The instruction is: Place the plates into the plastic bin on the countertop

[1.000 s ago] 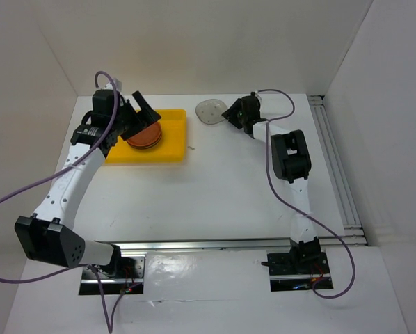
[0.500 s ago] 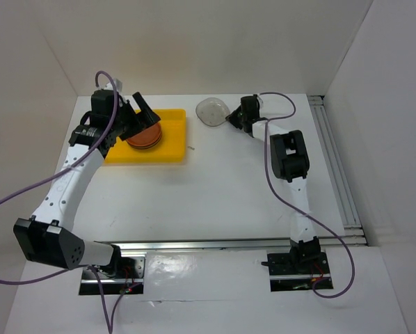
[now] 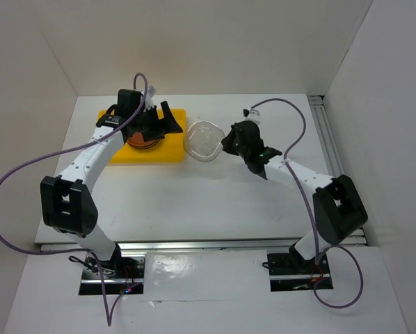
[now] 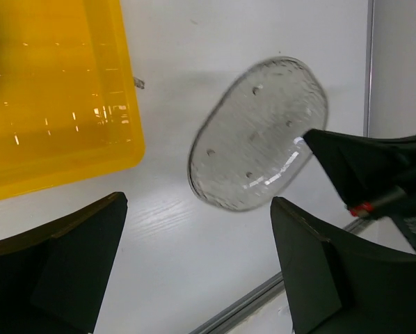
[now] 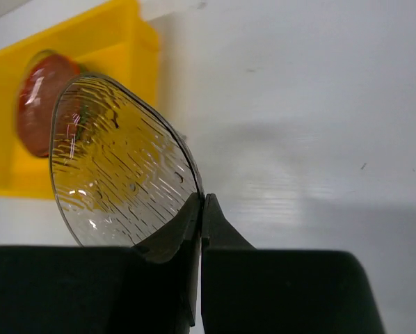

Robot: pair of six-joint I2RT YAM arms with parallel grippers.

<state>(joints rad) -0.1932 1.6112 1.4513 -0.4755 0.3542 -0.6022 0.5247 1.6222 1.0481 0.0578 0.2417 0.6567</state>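
Next, my left gripper takes the grey plate (image 3: 204,141) by its bin-side rim (image 3: 186,142) and lowers the plate onto the stack, because my right gripper is holding the plate short of the bin.
My right gripper (image 3: 225,142) is shut on the rim of a translucent grey speckled plate (image 3: 203,140) and holds it above the countertop (image 3: 222,195), just right of the yellow plastic bin (image 3: 168,149). The plate also shows in the right wrist view (image 5: 121,174) and the left wrist view (image 4: 260,142). A stack topped by an orange plate (image 3: 142,141) lies in the bin, also seen in the right wrist view (image 5: 41,104). My left gripper (image 3: 168,122) is open and empty over the bin's right end. The other plates are hidden.
White walls enclose the countertop on the left, back and right. A metal rail (image 3: 333,167) runs along the right edge and another (image 3: 215,243) along the near edge. Purple cables loop from both arms.
My right gripper has carried the grey plate from the back of the table forward and left toward the bin. My left gripper has swung right across the bin.
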